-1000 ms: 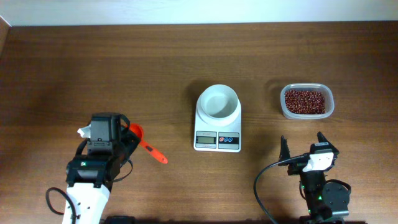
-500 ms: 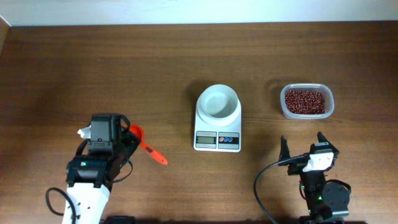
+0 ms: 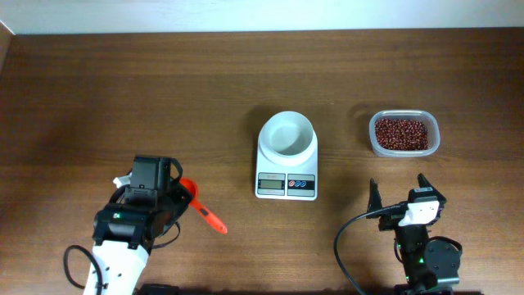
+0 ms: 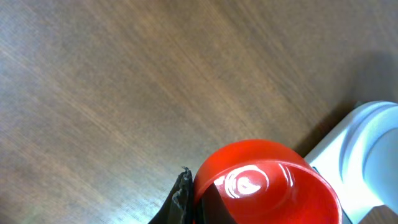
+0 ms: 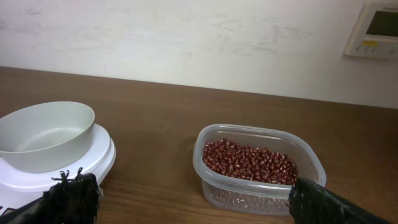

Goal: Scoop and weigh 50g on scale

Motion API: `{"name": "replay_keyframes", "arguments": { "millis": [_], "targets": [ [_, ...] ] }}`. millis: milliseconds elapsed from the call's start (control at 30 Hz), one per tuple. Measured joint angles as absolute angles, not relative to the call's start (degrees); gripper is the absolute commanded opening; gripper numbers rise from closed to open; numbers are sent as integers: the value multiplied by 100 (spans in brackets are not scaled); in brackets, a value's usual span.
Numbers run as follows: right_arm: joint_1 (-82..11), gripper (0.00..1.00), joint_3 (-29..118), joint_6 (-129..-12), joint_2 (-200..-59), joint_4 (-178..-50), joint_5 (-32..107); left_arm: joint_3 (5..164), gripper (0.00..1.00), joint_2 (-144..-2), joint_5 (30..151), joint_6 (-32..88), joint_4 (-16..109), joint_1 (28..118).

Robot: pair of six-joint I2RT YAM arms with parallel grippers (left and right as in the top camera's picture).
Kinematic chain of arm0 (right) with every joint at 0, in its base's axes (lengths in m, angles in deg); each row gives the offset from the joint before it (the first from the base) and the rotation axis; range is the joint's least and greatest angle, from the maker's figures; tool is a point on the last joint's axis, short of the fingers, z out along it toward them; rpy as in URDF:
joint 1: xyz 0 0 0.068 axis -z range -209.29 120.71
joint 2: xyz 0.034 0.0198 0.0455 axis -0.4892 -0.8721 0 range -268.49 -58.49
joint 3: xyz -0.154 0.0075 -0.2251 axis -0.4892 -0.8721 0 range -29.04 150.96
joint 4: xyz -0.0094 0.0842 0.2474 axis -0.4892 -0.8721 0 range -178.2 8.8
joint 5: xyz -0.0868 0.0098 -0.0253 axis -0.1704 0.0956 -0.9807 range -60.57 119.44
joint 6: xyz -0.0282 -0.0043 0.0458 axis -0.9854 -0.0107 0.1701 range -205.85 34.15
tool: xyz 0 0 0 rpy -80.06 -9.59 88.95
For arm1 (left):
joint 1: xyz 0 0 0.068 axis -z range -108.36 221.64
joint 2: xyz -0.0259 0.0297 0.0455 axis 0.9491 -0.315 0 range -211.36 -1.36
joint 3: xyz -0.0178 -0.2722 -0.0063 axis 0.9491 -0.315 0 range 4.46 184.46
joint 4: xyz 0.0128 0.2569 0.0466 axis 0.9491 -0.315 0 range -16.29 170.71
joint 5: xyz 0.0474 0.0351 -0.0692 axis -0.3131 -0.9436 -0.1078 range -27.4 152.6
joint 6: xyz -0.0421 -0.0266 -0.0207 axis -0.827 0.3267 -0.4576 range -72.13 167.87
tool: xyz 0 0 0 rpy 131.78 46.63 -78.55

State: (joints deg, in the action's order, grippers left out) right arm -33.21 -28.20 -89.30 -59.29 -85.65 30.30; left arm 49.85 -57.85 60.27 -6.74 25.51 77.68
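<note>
My left gripper is holding the red scoop by its bowl with its handle [image 3: 211,218] slanting back toward my base. Next, I turn the scoop's handle around toward my right gripper [image 3: 399,195].
My left gripper [image 3: 173,193] is shut on a red scoop [image 3: 201,206] at the table's left front; the scoop's handle points to the front right. In the left wrist view the scoop's empty bowl [image 4: 261,183] fills the lower middle, beside one dark finger [image 4: 181,198]. The white scale [image 3: 286,174] stands at the centre with a round white bowl [image 3: 287,133] on it, also seen at the right edge of the left wrist view as scale [image 4: 329,140]. My right gripper [image 3: 397,190] stands open near the front right, with nothing between its fingers [image 5: 69,196].
A clear tub of red beans [image 3: 403,133] sits right of the scale, just ahead of the right gripper, as the tub [image 5: 255,165] shows in the right wrist view. The scale [image 5: 93,165] and the empty bowl [image 5: 46,134] lie to its left. A wall runs behind the table's far edge.
My left arm has shifted toward the front and right, carrying the red scoop with it. The right arm has not moved.
</note>
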Motion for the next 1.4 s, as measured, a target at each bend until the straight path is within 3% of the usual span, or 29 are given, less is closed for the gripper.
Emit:
{"name": "replay_keyframes", "arguments": {
  "millis": [233,1200,1400],
  "targets": [
    [-3321,99,-2820,-8930,-5929,-8567,3032,5544,0,-5780,5977,-766,1593,7768],
    [-3321,99,-2820,-8927,-5929,-8567,3030,5866,0,-5780,5937,-1203,1215,7768],
    [-3321,99,-2820,-8930,-5929,-8565,3030,5866,0,-5780,5937,-1758,931,7768]
  ]
}}
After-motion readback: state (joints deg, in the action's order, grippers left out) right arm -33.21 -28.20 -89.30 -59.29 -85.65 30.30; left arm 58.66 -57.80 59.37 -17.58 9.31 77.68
